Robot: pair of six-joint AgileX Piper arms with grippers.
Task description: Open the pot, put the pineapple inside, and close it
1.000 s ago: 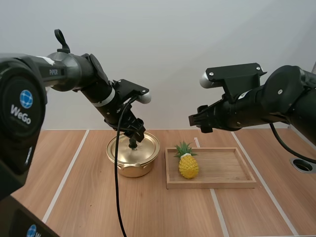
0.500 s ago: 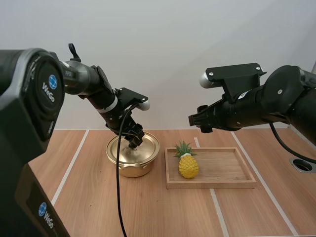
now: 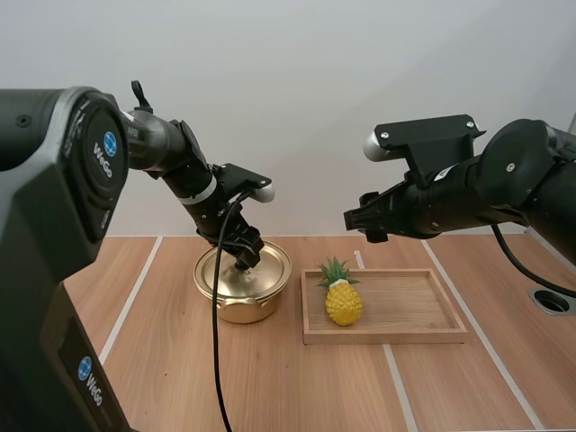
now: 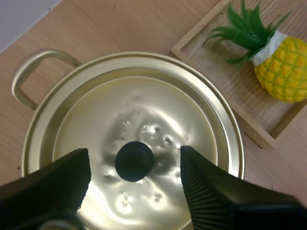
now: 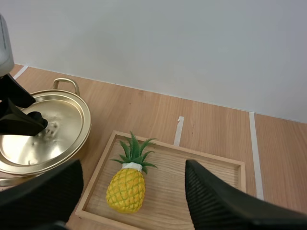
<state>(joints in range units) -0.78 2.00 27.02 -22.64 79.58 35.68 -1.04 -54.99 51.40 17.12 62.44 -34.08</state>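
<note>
I expect the gold lid (image 3: 273, 268) to come off whole and leave the pot behind when I lift, because the pot's side handle (image 4: 21, 76) is below the lid's unbroken rim.
A gold pot (image 3: 243, 288) stands on the table with its gold lid (image 4: 134, 139) on; the lid's black knob (image 4: 134, 161) is at its centre. My left gripper (image 3: 244, 261) is open, its fingers (image 4: 57, 177) on either side of the knob, apart from it. A yellow pineapple (image 3: 343, 299) with green leaves lies in the left end of the wooden tray (image 3: 405, 310), right of the pot. My right gripper (image 3: 360, 223) hangs open high above the tray, with the pineapple (image 5: 126, 189) below and between its fingers (image 5: 211, 201).
White tape lines (image 3: 126, 306) run across the wooden table. A round hole (image 3: 551, 301) sits in the table at the far right. The pot's side handle (image 4: 33, 72) points away from the tray. Bare table lies in front of pot and tray.
My left gripper has come down slightly over the lid, its fingers now beside the knob. The right arm, pineapple and tray have not moved.
</note>
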